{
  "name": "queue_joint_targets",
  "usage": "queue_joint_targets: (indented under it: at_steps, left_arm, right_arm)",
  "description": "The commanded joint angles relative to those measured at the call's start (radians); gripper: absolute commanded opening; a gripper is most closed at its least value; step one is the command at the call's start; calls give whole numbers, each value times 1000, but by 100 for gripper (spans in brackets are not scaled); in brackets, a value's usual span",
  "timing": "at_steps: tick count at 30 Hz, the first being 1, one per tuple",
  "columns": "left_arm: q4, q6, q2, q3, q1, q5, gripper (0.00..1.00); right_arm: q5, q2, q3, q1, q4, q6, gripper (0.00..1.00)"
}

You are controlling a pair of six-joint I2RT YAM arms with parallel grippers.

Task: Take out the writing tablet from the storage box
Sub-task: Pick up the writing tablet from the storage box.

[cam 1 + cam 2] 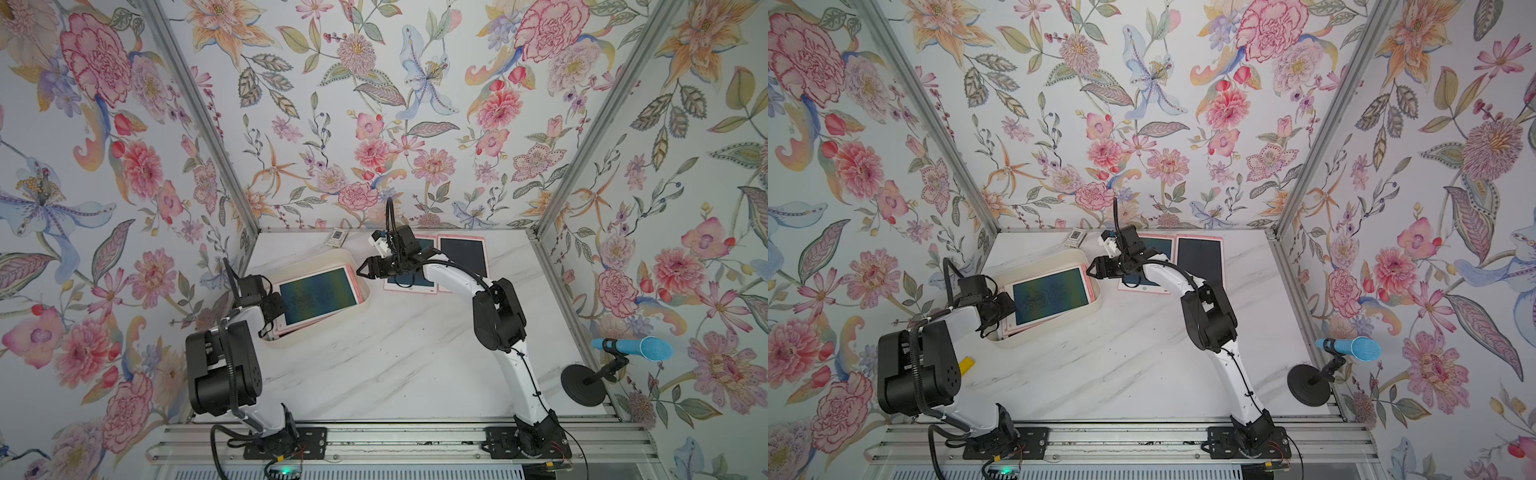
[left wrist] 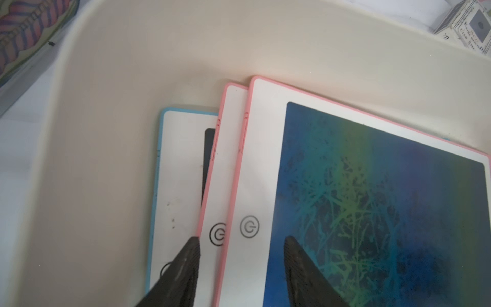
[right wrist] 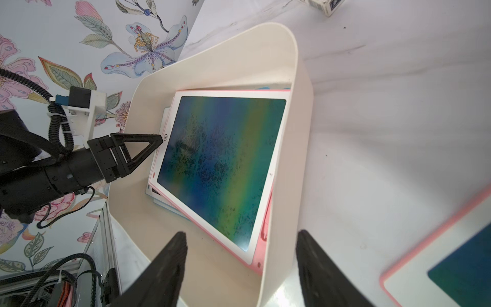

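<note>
The short edge of the top pink-rimmed tablet (image 2: 225, 255) is between my left gripper's open fingers. I should keep going down until the fingers close on its white margin (image 2: 248, 266).
The cream storage box (image 1: 332, 252) sits at the table's left, seen in both top views and at storage box (image 3: 297, 106). Inside lies a fanned stack of writing tablets. On top is a pink-rimmed tablet (image 1: 318, 295) with a blue-green screen (image 2: 372, 199). Under it are another pink one (image 2: 235, 127) and a blue-rimmed one (image 2: 180, 164). My left gripper (image 2: 241, 239) hangs open over the stack's near short end, one finger above the top screen, holding nothing. My right gripper (image 3: 241, 234) is open at the box's far right corner, its fingers either side of the wall.
Two more pink-rimmed tablets (image 1: 463, 255) lie on the marble table at the back right, one partly under my right arm. A small card box (image 1: 337, 237) stands by the back wall. A blue microphone (image 1: 631, 348) on a black stand is at the right edge.
</note>
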Motion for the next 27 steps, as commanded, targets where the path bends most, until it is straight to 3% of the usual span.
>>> queue_joint_targets:
  at_steps: [1, 27]
  left_arm:
    - [30, 24, 15, 17, 8, 26, 54]
    - [71, 32, 96, 7, 15, 118, 52]
  right_arm:
    - [-21, 39, 55, 1, -37, -11, 67]
    - [-43, 230, 237, 1, -78, -2, 66]
